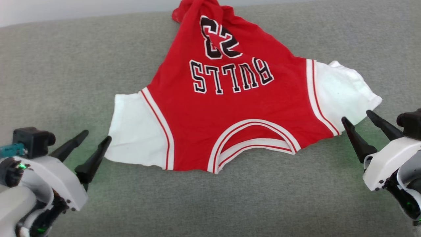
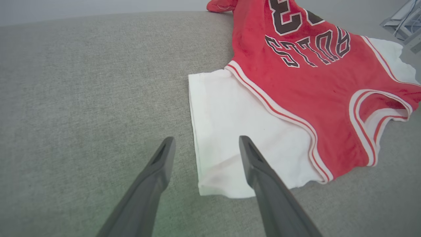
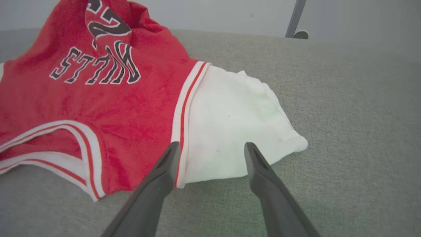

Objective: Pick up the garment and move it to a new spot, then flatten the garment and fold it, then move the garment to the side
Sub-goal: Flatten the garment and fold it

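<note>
I expect the red garment's body (image 1: 231, 89) to open out flat when I lift both white sleeves and pull back, because the far hem (image 1: 202, 10) is bunched in loose folds.
The red garment (image 1: 230, 108) lies print-up on the grey surface, collar towards me, its hem bunched at the far edge. "BULLS 23" reads upside down. One white sleeve (image 1: 135, 131) spreads left, the other white sleeve (image 1: 342, 92) right. My left gripper (image 1: 97, 134) is open just off the left sleeve's outer edge; in the left wrist view the gripper (image 2: 205, 144) hovers over that sleeve's (image 2: 230, 131) near corner. My right gripper (image 1: 357, 114) is open at the right sleeve's near edge, and in the right wrist view the gripper (image 3: 212, 149) straddles the sleeve (image 3: 236, 115).
The grey fabric surface (image 1: 65, 65) stretches wide on both sides and in front of the garment. A pale wall runs behind its far edge. A metal leg (image 3: 296, 19) stands beyond the surface at the back.
</note>
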